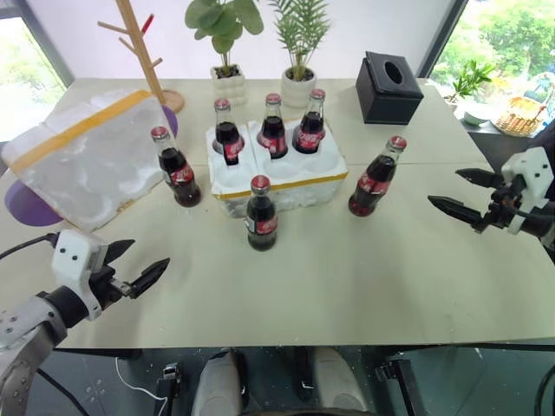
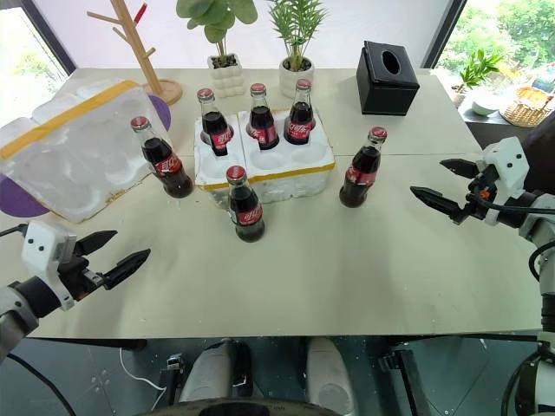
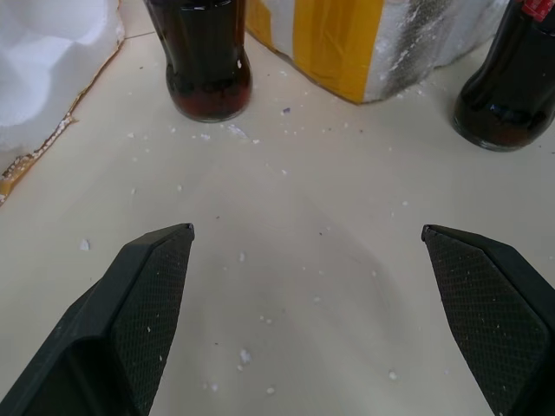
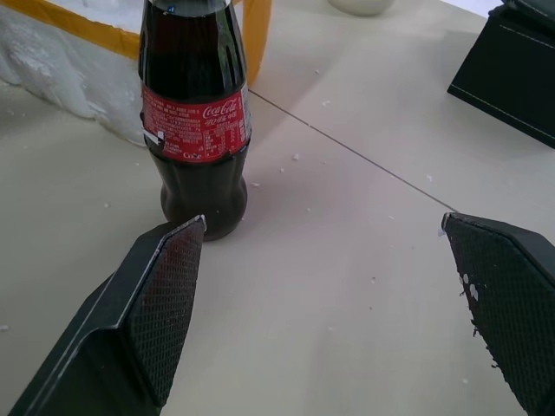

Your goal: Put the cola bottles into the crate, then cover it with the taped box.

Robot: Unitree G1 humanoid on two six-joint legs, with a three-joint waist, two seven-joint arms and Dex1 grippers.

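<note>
I expect the cola bottle (image 1: 179, 172) by the taped box to go down just as deep when I lower it in, because the crate's bottles (image 1: 273, 140) are sunk to their labels.
The white crate (image 1: 299, 192) with its thin yellow band sits mid-table. Three cola bottles (image 1: 274, 128) stand in its back wells, and the front wells are bare. Another bottle (image 1: 178, 169) stands on the table left of the crate, one (image 1: 261, 217) in front of it, and one (image 1: 375, 178) to its right. The taped box (image 1: 82, 160) lies at the far left, hollow side up. My left gripper (image 1: 146, 256) hovers open near the front left edge, pointing at the bottles. My right gripper (image 1: 445, 188) is open to the right of the right bottle (image 4: 195, 121).
A black tissue box (image 1: 389, 87) stands at the back right. Two potted plants (image 1: 227, 52) and a wooden rack (image 1: 143, 52) line the back edge. A purple mat (image 1: 26, 204) lies under the taped box. White crumbs dot the tabletop (image 3: 286, 286).
</note>
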